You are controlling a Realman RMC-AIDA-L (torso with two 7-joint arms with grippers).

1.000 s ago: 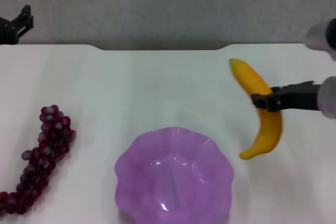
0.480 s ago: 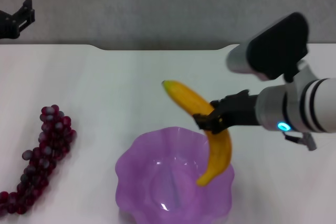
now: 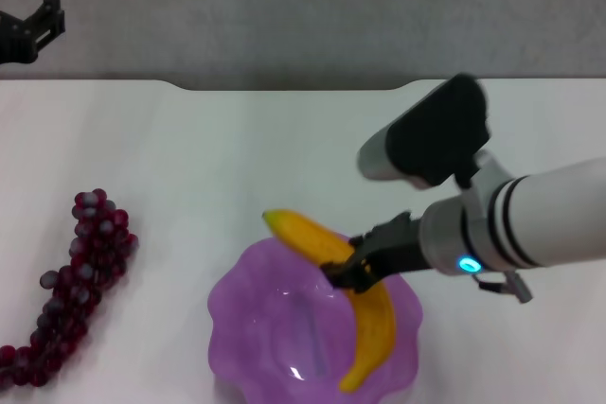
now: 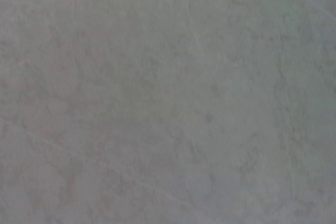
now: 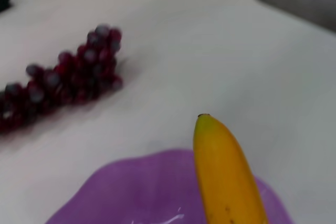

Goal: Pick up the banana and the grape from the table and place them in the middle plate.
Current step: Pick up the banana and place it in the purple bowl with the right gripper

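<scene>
The banana's stem end sticks past the purple plate's far rim. My right gripper should now lower it toward the plate's middle until the stem end is inside.
My right gripper is shut on the yellow banana at its middle and holds it over the right part of the purple scalloped plate. The banana's lower end hangs inside the plate; its stem end sticks out past the far rim. The right wrist view shows the banana above the plate, with the grape bunch beyond. The grape bunch lies on the white table at the left. My left gripper is parked off the table's far left corner.
The table's far edge has a notch in the middle, with a grey floor behind it. The left wrist view shows only that grey surface. My right arm's white forearm reaches in from the right over the table.
My right gripper has carried the banana leftward and down, from the table's right side to over the plate. The grapes and the plate have not moved; the left arm has moved slightly.
</scene>
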